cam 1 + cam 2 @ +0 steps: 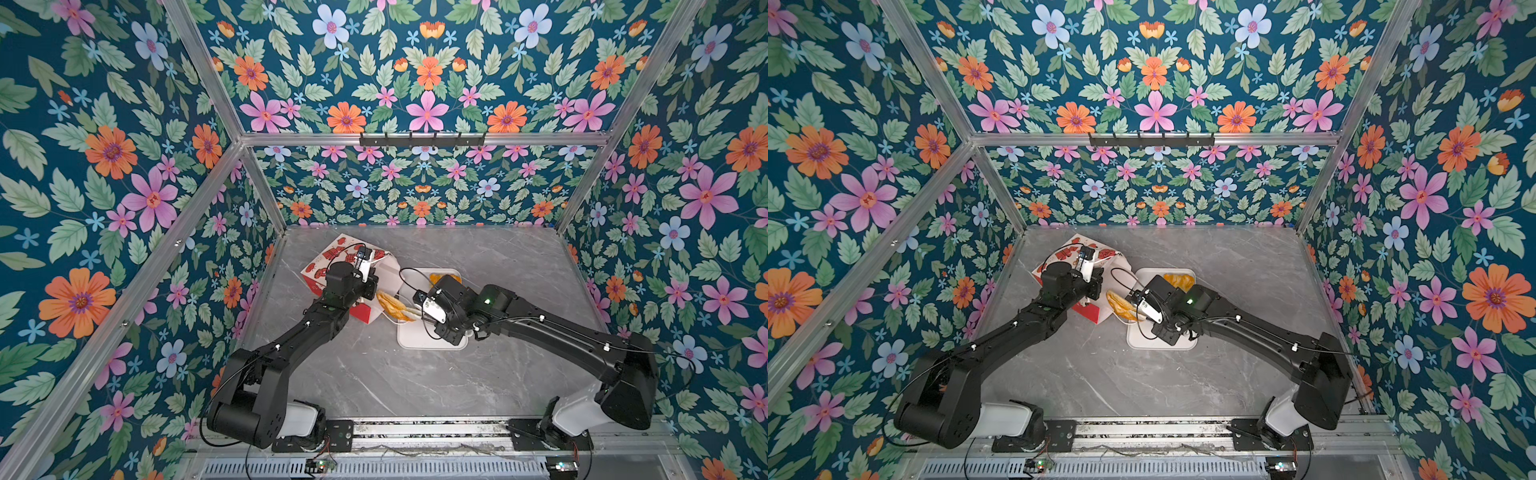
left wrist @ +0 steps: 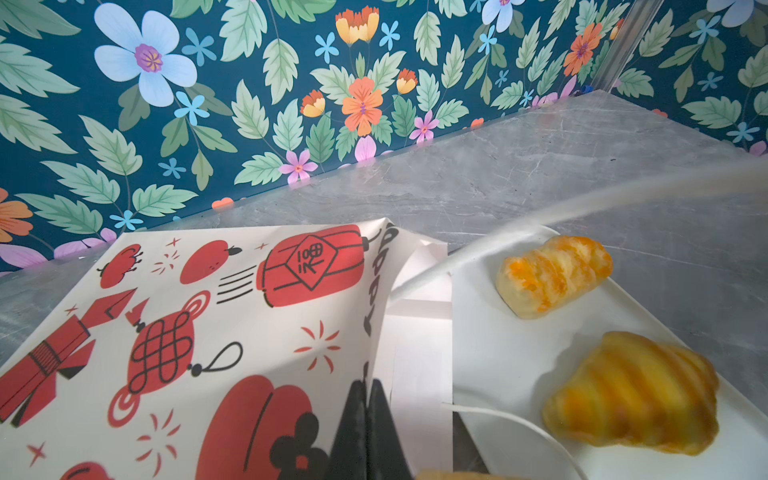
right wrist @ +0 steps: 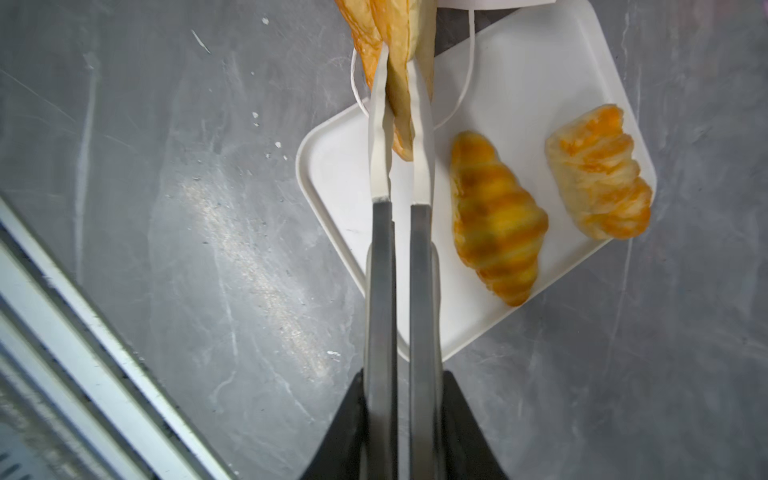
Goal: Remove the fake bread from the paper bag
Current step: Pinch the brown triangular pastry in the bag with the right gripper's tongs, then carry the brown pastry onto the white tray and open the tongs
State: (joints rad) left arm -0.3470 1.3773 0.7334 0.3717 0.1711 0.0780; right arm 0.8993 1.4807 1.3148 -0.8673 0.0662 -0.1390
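Observation:
Next, my right gripper swings the puff outward to the free space [image 2: 478, 313] beside the ridged bun and lets it go, because the puff hangs slanted [image 1: 391, 305] over the tray's edge.
The paper bag [image 1: 332, 259] [image 1: 1065, 249], printed with red motifs, leans at the back left with its white-lined mouth toward the tray. My left gripper [image 2: 366, 388] [image 1: 370, 280] is shut on the bag's mouth edge [image 2: 374, 291]. My right gripper [image 3: 401, 62] [image 1: 409, 311] [image 1: 1136, 311] is shut on a flaky golden puff of fake bread [image 3: 399, 25] [image 1: 390, 305] [image 1: 1120, 305], which hangs between the bag's mouth and the tray's corner. On the white tray [image 3: 340, 166] [image 2: 498, 353] lie a croissant [image 3: 496, 216] [image 2: 631, 395] and a ridged bun [image 3: 598, 174] [image 2: 552, 274]. The bag's inside is partly visible.
The bag's thin white cord handle [image 3: 465, 91] [image 2: 511, 417] droops over the tray's near corner. Grey marble tabletop [image 1: 374, 374] lies in front of the tray. Floral walls close in the back and both sides, and a metal rail [image 1: 415, 428] runs along the front.

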